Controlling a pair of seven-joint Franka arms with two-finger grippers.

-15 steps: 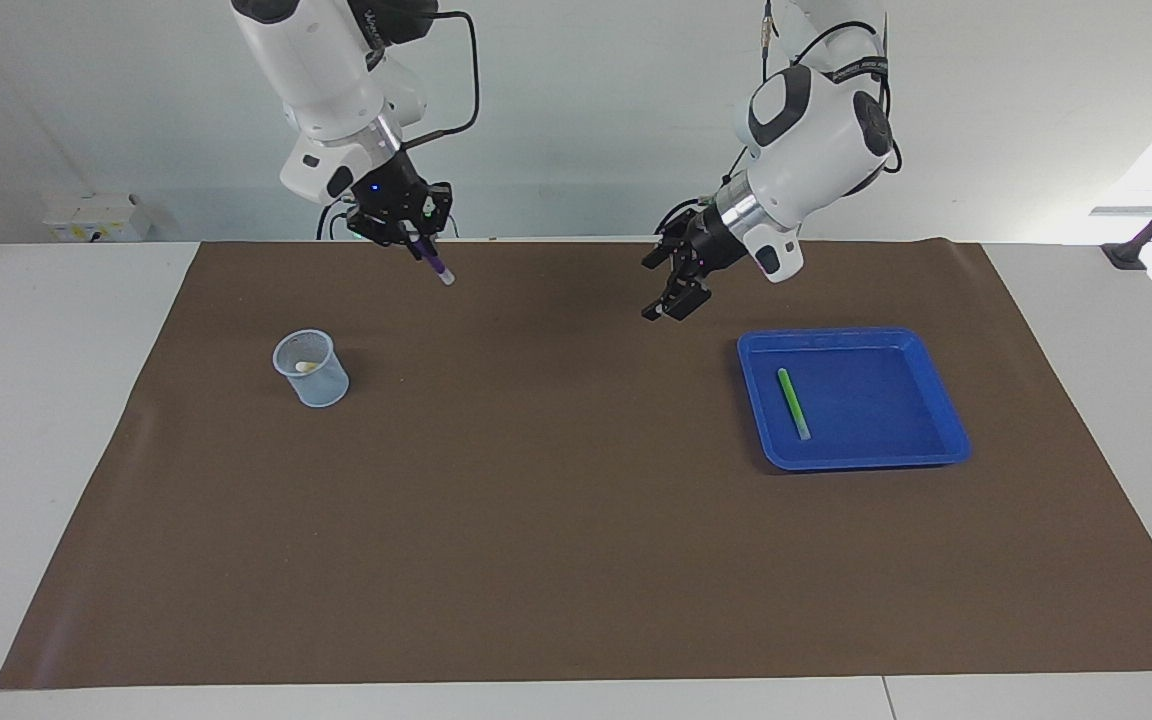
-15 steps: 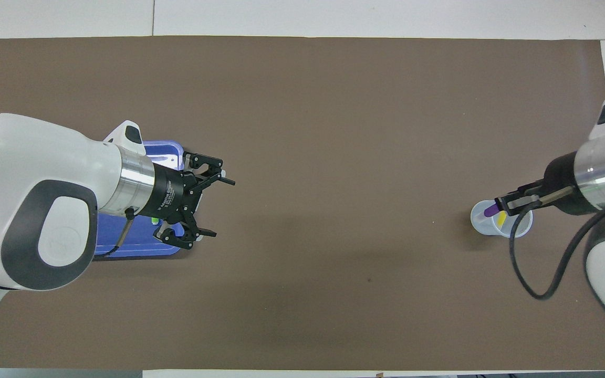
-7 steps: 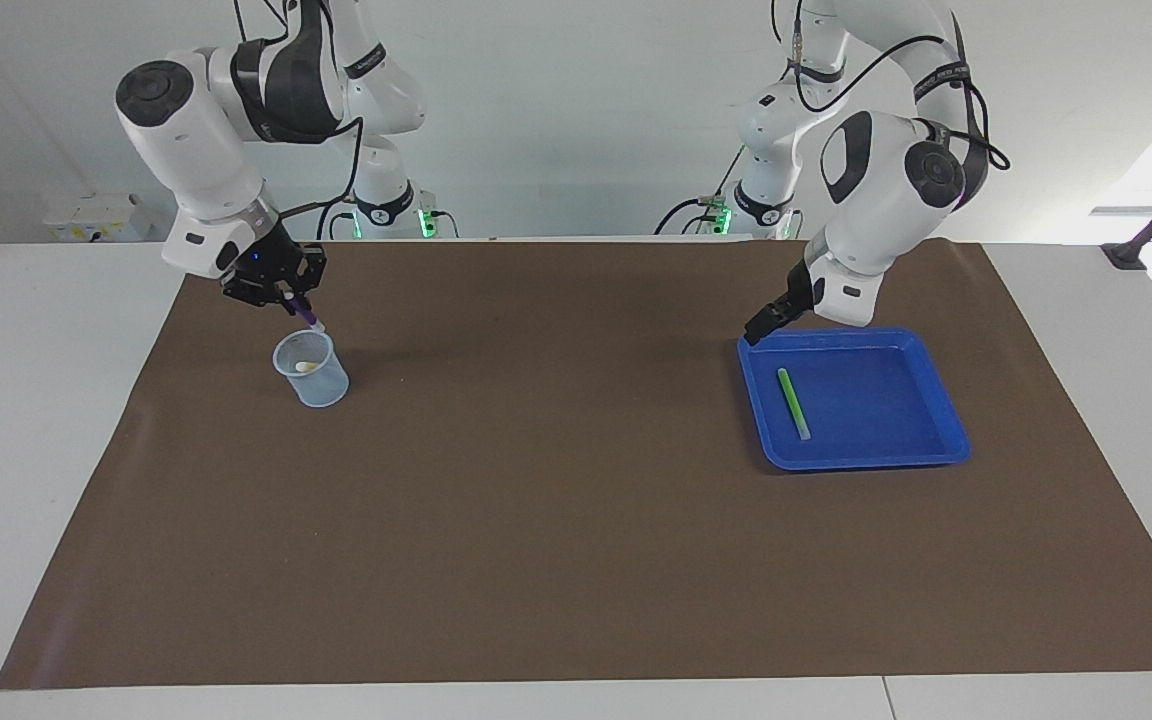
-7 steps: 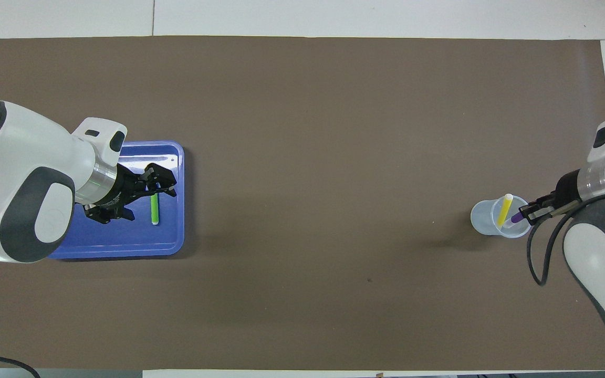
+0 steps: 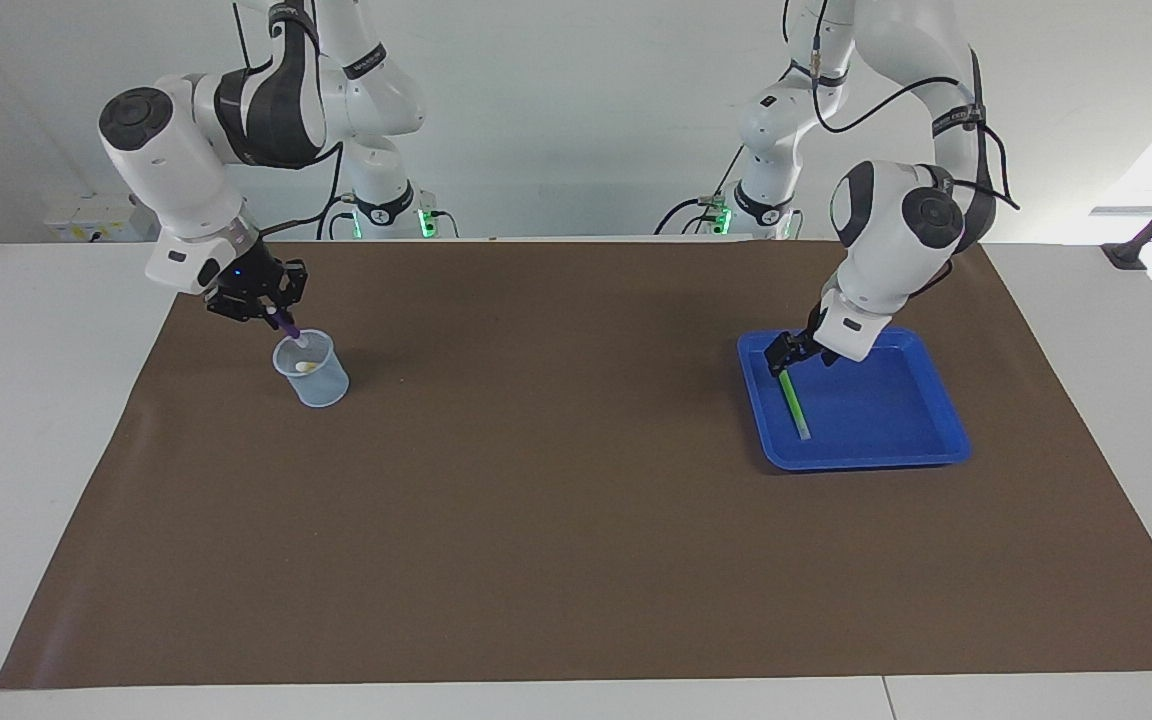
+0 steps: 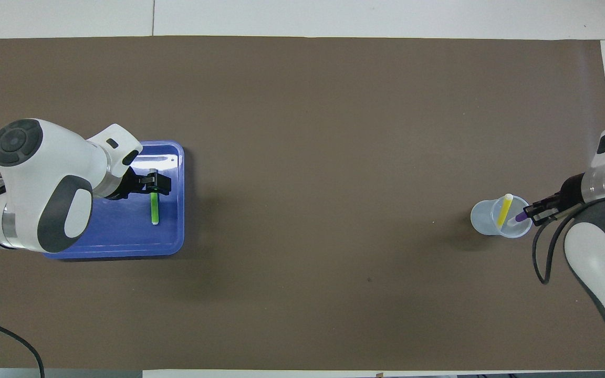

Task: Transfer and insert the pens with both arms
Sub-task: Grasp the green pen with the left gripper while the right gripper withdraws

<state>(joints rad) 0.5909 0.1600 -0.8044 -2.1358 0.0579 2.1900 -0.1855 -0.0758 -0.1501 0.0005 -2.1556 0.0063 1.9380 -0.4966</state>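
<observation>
I should let go of the purple pen with my right gripper and then bring that gripper to my left gripper for the handover, because the green pen lies in the tray far from the cup.
A green pen lies in the blue tray. My left gripper is just above the tray, open, over the middle of that pen. My right gripper is shut on a purple pen. It holds the pen slanted, with the whitish lower end inside the mouth of the clear cup. A yellow pen leans inside the cup.
A brown mat covers most of the white table. The cup stands toward the right arm's end, the tray toward the left arm's end. Two small arm bases with green lights stand at the robots' edge.
The left gripper swung from the mat over the tray and came down toward the green pen's middle, still above it. The right gripper carried the purple pen to the cup and lowered its tip inside.
</observation>
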